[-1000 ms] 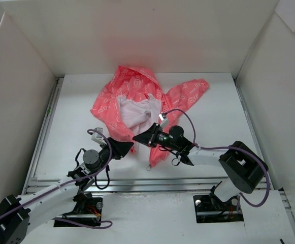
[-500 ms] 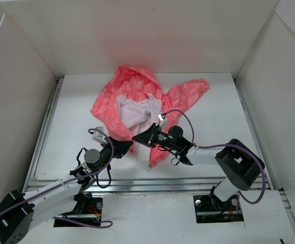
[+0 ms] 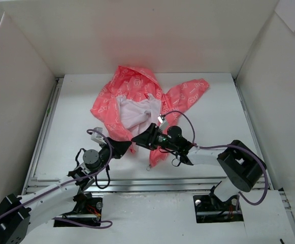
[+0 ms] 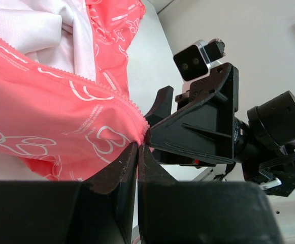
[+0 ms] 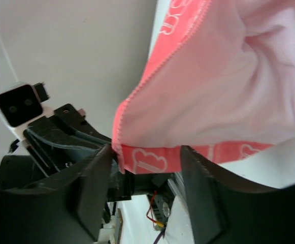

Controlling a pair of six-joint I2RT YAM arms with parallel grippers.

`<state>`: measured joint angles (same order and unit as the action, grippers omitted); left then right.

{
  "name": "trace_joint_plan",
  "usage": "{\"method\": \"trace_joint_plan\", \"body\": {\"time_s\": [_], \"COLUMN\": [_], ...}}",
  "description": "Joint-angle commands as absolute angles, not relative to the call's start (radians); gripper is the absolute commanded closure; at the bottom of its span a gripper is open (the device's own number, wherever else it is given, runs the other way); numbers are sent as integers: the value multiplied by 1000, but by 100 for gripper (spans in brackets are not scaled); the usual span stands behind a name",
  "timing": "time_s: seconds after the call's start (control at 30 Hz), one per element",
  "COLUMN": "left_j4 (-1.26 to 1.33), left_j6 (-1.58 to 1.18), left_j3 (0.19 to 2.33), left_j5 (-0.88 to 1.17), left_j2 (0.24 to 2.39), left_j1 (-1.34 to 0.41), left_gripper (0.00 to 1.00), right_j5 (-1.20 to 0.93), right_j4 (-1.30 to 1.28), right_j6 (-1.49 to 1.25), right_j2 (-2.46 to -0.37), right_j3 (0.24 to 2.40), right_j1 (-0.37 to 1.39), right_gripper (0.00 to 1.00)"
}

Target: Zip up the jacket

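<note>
The robot's left gripper is holding the jacket's front corner [image 4: 138,131], but the zipper slider's corner [image 3: 151,164] lies apart near the bar, so the right gripper needs to bring the slider's corner over.
The coral-pink jacket [image 3: 131,91] lies open on the white table, its white lining [image 3: 134,113] facing up and the hood towards the back wall. My left gripper [image 3: 129,148] is shut on the jacket's lower front edge [image 4: 61,122], and pink fabric is pinched at its tips [image 4: 138,146]. My right gripper [image 3: 136,138] faces it tip to tip. It is open [image 5: 146,148], and the pink hem [image 5: 152,162] hangs loose between its fingers. I can see the zipper slider at the near tip of the jacket's right side.
White walls close in the table on three sides. A sleeve [image 3: 194,90] stretches to the back right. A metal rail [image 3: 152,185] runs along the near edge, and purple cables loop from both arms.
My left gripper has closed on the jacket's edge. My right gripper was shut and has opened, letting go of the fabric. Both arms stay almost in place.
</note>
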<state>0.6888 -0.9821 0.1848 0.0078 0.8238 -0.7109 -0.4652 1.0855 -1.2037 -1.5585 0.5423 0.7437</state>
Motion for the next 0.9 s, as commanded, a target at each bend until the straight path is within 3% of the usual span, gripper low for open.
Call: {"method": "trace_joint_plan", "body": {"time_s": [0.0, 0.13, 0.27, 0.3, 0.6, 0.87], "left_j4": [726, 704, 689, 687, 673, 618], "left_j6": [-950, -937, -930, -930, -882, -815], "left_j3": [230, 225, 227, 227, 244, 287], "left_j5": [-27, -34, -38, -41, -63, -72], "left_j2": [802, 776, 765, 765, 802, 827], "left_j1": [-701, -701, -701, -701, -701, -733], "left_gripper": [100, 100, 100, 100, 100, 100], "right_j5": [-436, -371, -311, -307, -256, -216], "right_j4": [984, 800, 649, 623, 277, 268], "right_j6": [-1106, -1006, -945, -924, -876, -905], "right_j2": [-1447, -1318, -1223, -1194, -1022, -1051], "right_j3": [581, 554, 523, 509, 416, 360], "right_j1": [733, 729, 727, 729, 792, 810], "right_gripper": [45, 39, 94, 100, 100, 100]}}
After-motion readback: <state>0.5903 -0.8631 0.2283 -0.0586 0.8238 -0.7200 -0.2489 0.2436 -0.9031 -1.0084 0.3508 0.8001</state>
